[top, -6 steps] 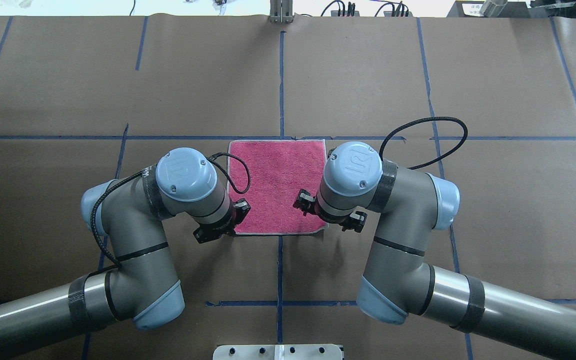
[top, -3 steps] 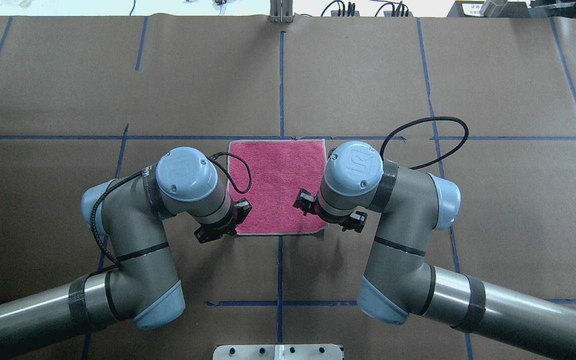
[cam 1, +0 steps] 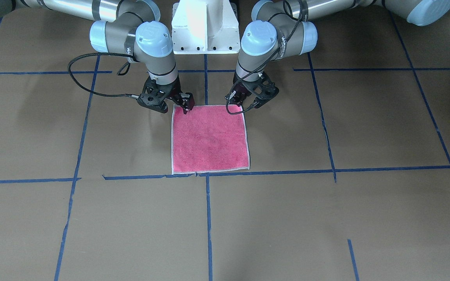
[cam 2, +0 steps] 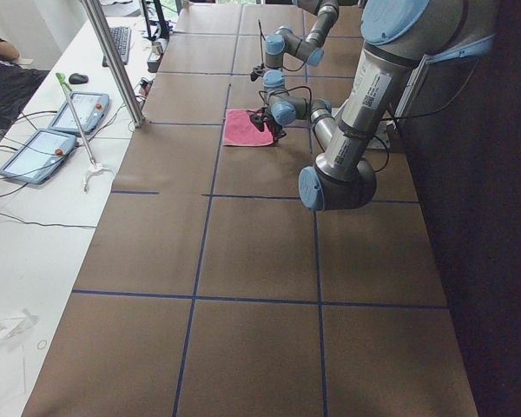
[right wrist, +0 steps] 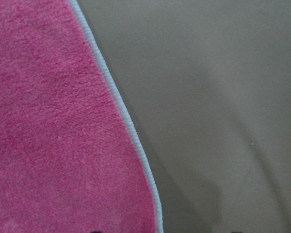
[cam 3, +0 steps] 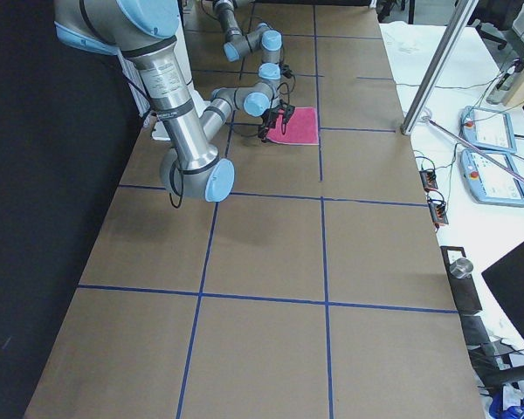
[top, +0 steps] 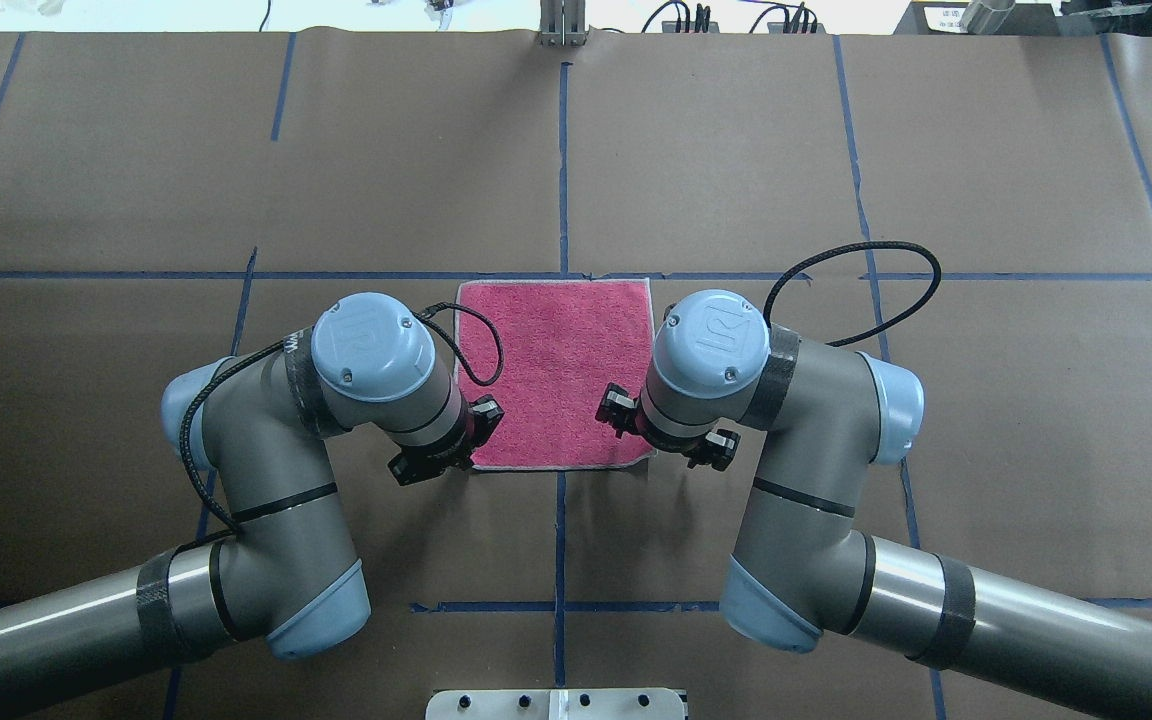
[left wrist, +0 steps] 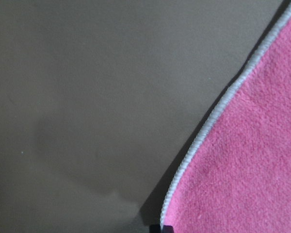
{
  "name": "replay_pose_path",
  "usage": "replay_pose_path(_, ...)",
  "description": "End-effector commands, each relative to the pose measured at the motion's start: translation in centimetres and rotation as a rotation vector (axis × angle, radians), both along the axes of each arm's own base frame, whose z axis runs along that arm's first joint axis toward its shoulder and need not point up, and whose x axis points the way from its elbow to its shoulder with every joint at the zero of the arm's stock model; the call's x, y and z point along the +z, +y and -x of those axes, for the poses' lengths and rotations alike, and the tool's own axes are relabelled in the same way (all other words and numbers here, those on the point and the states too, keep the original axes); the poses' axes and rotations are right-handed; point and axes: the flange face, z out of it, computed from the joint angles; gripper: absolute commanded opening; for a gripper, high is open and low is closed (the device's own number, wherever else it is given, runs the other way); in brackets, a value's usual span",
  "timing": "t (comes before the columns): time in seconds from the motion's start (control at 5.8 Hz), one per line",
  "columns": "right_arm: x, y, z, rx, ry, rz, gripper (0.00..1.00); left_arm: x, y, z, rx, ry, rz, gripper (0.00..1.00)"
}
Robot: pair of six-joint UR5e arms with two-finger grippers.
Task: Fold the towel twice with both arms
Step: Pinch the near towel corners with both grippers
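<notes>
My two grippers will carry the towel's near corners across; the towel lies flat and smooth, so its near half will fold over while the towel's far edge stays still.
The towel lies flat and pink-red face up on the brown table, its pale edging visible all round. Both grippers reach down at its two corners nearest the robot's base. My left gripper is at the corner on the left arm's side. In the left wrist view a dark fingertip meets the towel's edge at bottom centre, so it looks shut on that corner. My right gripper hangs over the other near corner. In the right wrist view its fingers barely show, set apart on either side of the towel's edge, open.
Blue tape lines cross the brown paper table cover. The white pedestal base stands between the arms. A metal post and tablets are at the far table edge. A seated person shows at the side.
The right arm's wrist has shifted slightly toward the robot's base and outward over the towel's near corner. The left arm and the towel have not visibly moved.
</notes>
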Motion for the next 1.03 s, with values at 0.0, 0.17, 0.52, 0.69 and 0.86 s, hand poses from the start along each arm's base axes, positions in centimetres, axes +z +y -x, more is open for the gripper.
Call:
replay_pose_path(0.0, 0.14, 0.04, -0.03, 0.004, 0.001, 0.007, 0.78, 0.00, -0.06, 0.04, -0.001, 0.000, 0.000, 0.00)
replay_pose_path(0.17, 0.15, 0.04, -0.03, 0.014, 0.001, 0.017, 0.65, 0.06, -0.25, 0.12, -0.004, -0.001, 0.001, 0.00)
replay_pose_path(0.52, 0.15, 0.04, -0.03, 0.022, 0.001, 0.024, 0.26, 0.07, -0.34, 0.18, -0.006, -0.001, 0.001, 0.00)
replay_pose_path(0.69, 0.19, 0.04, 0.01, 0.043, 0.001, 0.048, 0.15, 0.07, -0.34, 0.18, -0.006, -0.001, 0.001, 0.00)
replay_pose_path(0.86, 0.02, 0.06, 0.00, 0.042, -0.002, 0.048, 0.06, 0.06, -0.49, 0.30, -0.008, -0.001, 0.002, 0.00)
